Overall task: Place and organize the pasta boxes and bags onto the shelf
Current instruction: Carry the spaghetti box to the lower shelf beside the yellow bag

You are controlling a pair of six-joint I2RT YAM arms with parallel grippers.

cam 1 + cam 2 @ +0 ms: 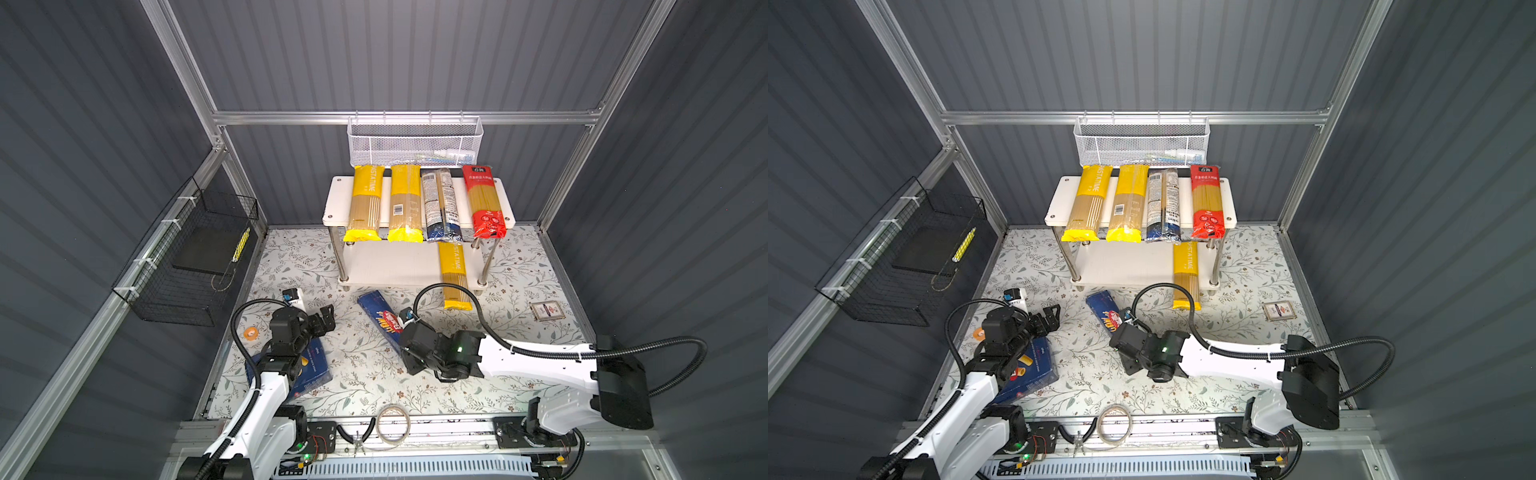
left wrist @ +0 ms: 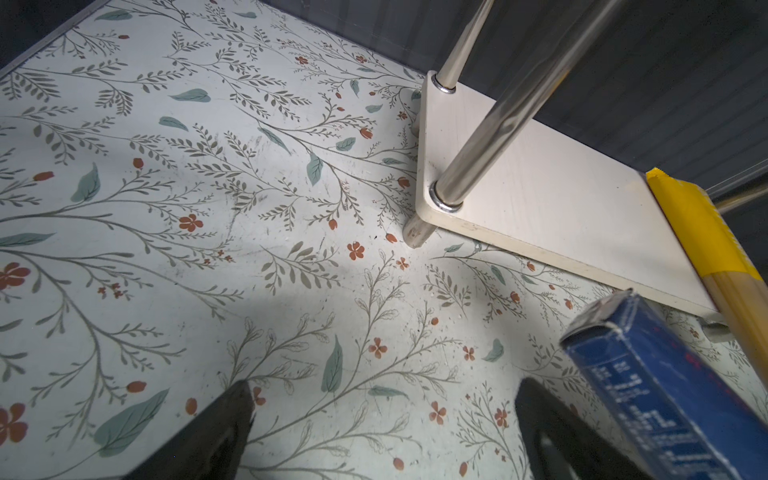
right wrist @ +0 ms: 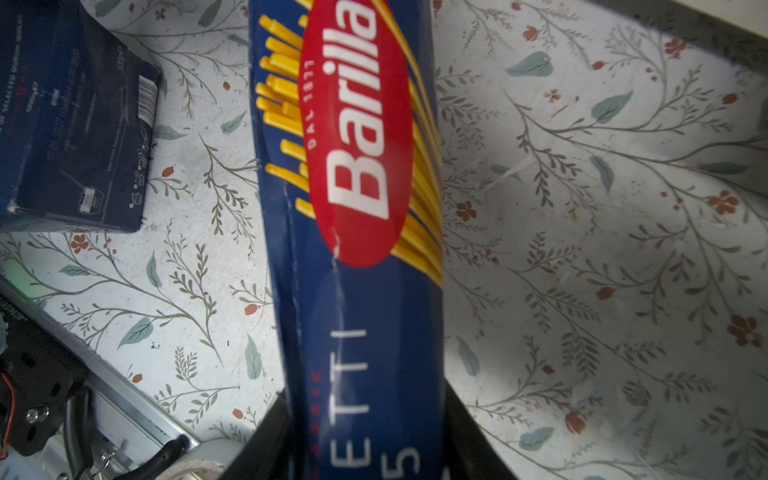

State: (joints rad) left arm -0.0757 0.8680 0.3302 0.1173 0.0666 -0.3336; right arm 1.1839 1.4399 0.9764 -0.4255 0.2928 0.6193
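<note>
My right gripper should keep going outward to the lower board and let go there, as the spaghetti box's far end (image 1: 371, 299) is free ahead and the lower board is open (image 1: 417, 267) beside its yellow bag.
The white two-tier shelf (image 1: 338, 203) (image 1: 1059, 199) (image 2: 540, 199) stands at the back. Its top board carries two yellow bags (image 1: 365, 203) (image 1: 404, 203), a clear bag with a dark-blue end (image 1: 440, 203) and a red bag (image 1: 484, 199). A third yellow bag (image 1: 455, 274) (image 1: 1185, 274) lies on the lower board and sticks out over its front edge. My right gripper (image 3: 365, 415) is shut on the long narrow spaghetti box (image 1: 376, 309) (image 1: 1104, 307) (image 3: 357, 291), one finger on each long side. The wide blue box (image 1: 309, 370) (image 3: 70, 124) lies under my left arm. My left gripper (image 1: 326, 318) (image 2: 382, 395) is open over the mat, with nothing between its fingers.
A white mesh basket (image 1: 415, 145) hangs above the shelf and a black wire basket (image 1: 187, 266) hangs on the left wall. An orange tape roll (image 1: 250, 332), a small framed card (image 1: 548, 311), pliers (image 1: 357, 436) and a cord ring (image 1: 392, 424) lie around.
</note>
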